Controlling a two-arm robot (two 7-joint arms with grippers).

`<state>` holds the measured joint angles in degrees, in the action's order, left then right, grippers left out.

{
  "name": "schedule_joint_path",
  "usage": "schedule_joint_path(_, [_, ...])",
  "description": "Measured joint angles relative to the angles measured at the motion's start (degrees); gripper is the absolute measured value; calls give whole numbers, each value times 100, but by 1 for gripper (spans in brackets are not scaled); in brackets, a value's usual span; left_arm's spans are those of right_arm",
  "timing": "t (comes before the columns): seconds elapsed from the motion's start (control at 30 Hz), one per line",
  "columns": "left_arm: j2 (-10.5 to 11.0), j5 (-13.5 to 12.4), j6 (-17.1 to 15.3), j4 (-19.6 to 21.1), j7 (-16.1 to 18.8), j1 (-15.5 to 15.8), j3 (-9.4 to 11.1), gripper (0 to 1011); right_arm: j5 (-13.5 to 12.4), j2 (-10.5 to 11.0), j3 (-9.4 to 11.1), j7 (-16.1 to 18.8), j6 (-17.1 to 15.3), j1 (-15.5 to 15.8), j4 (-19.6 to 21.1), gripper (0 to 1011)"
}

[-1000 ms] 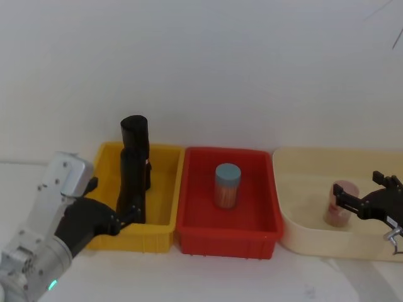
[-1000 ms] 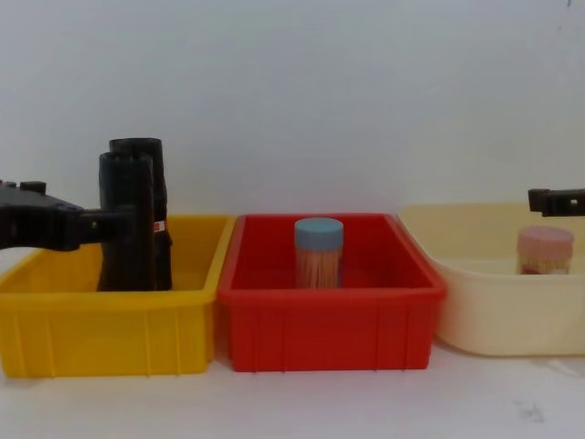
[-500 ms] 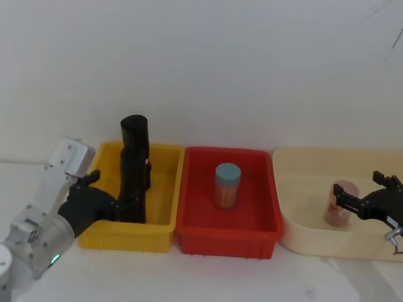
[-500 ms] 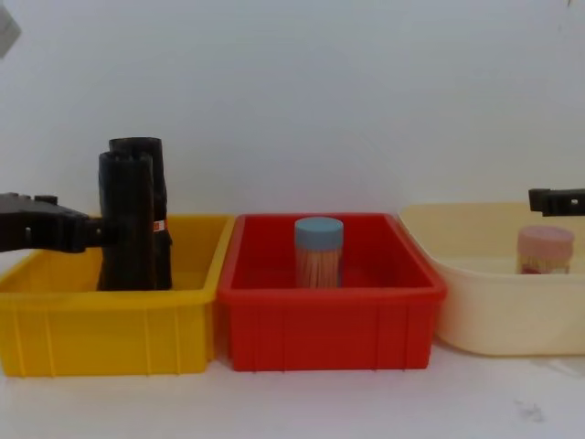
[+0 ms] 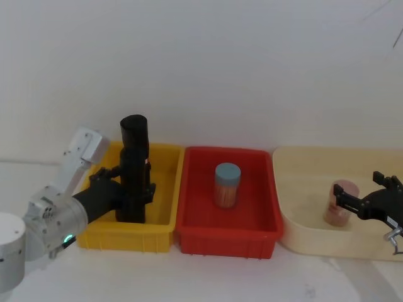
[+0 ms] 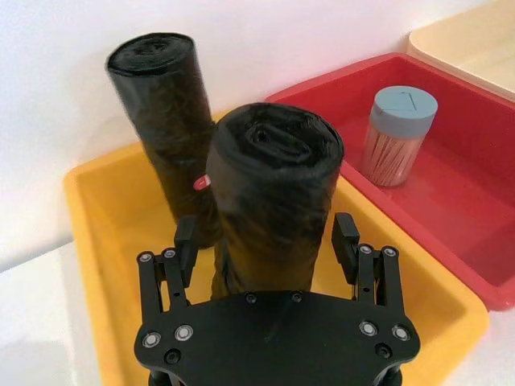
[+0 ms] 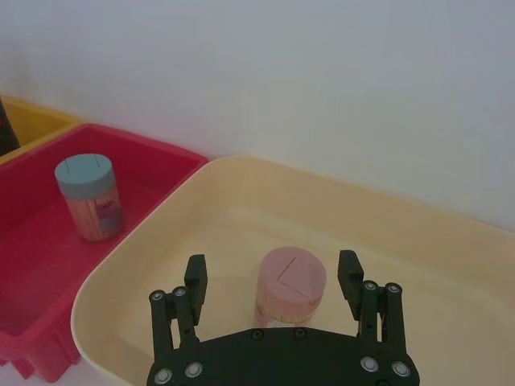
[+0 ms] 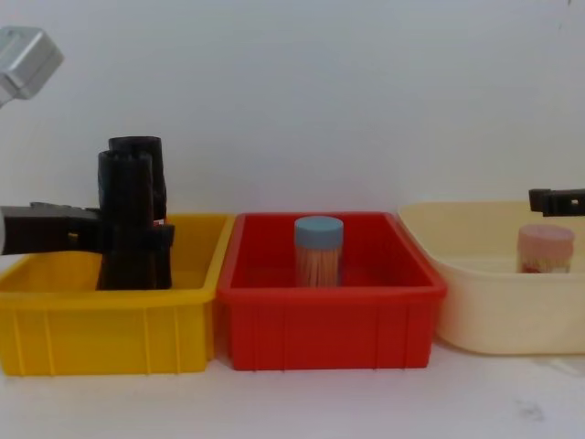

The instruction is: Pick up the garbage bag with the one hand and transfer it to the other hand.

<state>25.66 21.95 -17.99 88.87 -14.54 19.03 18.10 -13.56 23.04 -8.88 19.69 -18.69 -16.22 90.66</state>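
Observation:
I expect the garbage bag (image 6: pixel 273 213) to stay wound and straight when I pick it up, because the black layers coil closely together (image 6: pixel 278 143) at the top.
The garbage bag (image 5: pixel 133 182) is a plain black roll standing upright at the front of the yellow bin (image 5: pixel 162 228), also seen from the side (image 8: pixel 128 215) and close up (image 6: pixel 273 201). My left gripper (image 5: pixel 132 184) reaches in from the left at mid-height of this roll (image 8: pixel 137 236). It is open, with one finger (image 6: pixel 187 235) on each side of the roll (image 6: pixel 266 235) and close to it. My right gripper (image 5: pixel 360 191) hovers open over the cream bin (image 7: pixel 272 269), far from the roll.
A second black roll (image 6: pixel 161 121) with a small red-and-white sticker stands just behind the first. A blue-lidded toothpick jar (image 5: pixel 227 185) stands in the red bin (image 5: pixel 252 238). A pink-lidded jar (image 7: pixel 292 285) sits in the cream bin (image 5: pixel 296 233).
My left gripper has pushed forward into the yellow bin, so its fingers now straddle the front roll. The rolls and the right arm have not moved.

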Motion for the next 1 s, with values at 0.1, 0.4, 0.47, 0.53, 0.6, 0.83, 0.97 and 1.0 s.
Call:
schedule_joint_path(0.1, [-43,-1,52,-241,-184,189,75,1002,0,0,0,0,0,0,0,1000])
schedule_joint_path(0.4, [-123,-8,141,-683,-514,539,209,803,0,0,0,0,0,0,0,1000])
schedule_joint_path(0.47, [-132,-9,150,-729,-550,576,223,769,0,0,0,0,0,0,0,1000])
schedule_joint_path(0.53, [-143,-11,162,-786,-591,620,242,695,0,0,0,0,0,0,-1,1000])
schedule_joint_path(0.6, [-152,-13,171,-838,-629,661,259,634,0,0,0,0,0,0,0,1000])
schedule_joint_path(0.83, [-166,-26,189,-889,-671,702,273,501,1,0,-1,0,0,0,0,1000])
schedule_joint_path(0.97, [-168,-41,210,-838,-651,674,250,475,1,0,-1,0,0,0,-1,1000])
schedule_joint_path(1.0, [-169,-43,214,-824,-646,669,244,469,1,0,0,0,0,0,-1,1000])
